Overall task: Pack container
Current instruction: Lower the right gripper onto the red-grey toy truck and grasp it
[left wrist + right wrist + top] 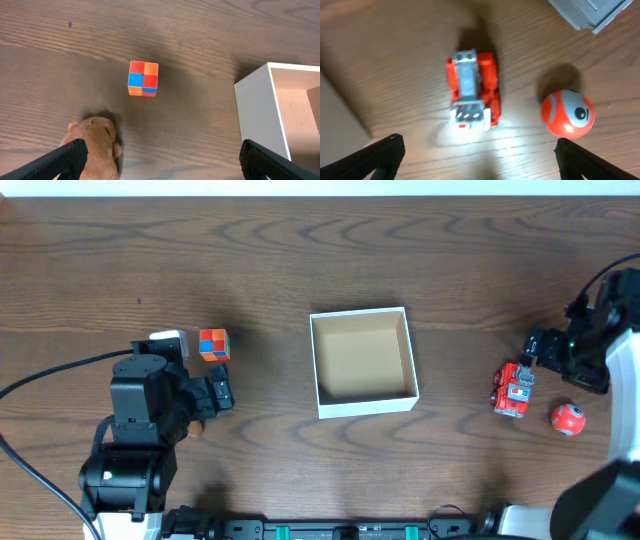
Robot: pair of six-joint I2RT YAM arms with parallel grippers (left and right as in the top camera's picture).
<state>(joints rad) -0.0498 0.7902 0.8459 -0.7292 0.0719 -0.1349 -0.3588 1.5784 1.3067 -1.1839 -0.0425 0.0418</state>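
Note:
My right gripper's fingers are across the red toy truck's narrow width (513,391), clear of the red ball. I should go on lowering them until they are on either side of the truck's sides (498,394).
The container (368,405), a square white-walled box with a tan bottom, stands empty at the table's middle; its corner (260,115) shows in the left wrist view. A red, blue and orange cube (214,344) (143,78) lies left of it. A brown plush toy (97,145) sits under my left gripper's left finger. My left gripper (220,393) (162,160) is open and holds nothing. On the right lie a red toy truck (513,389) (471,88) and a red ball (567,418) (567,113). My right gripper (538,352) (480,155) hovers open above them.
The dark wood table (300,250) runs to a pale back edge. A grey object (592,12) shows at the top right of the right wrist view. The left arm's black cable (50,375) trails off to the left.

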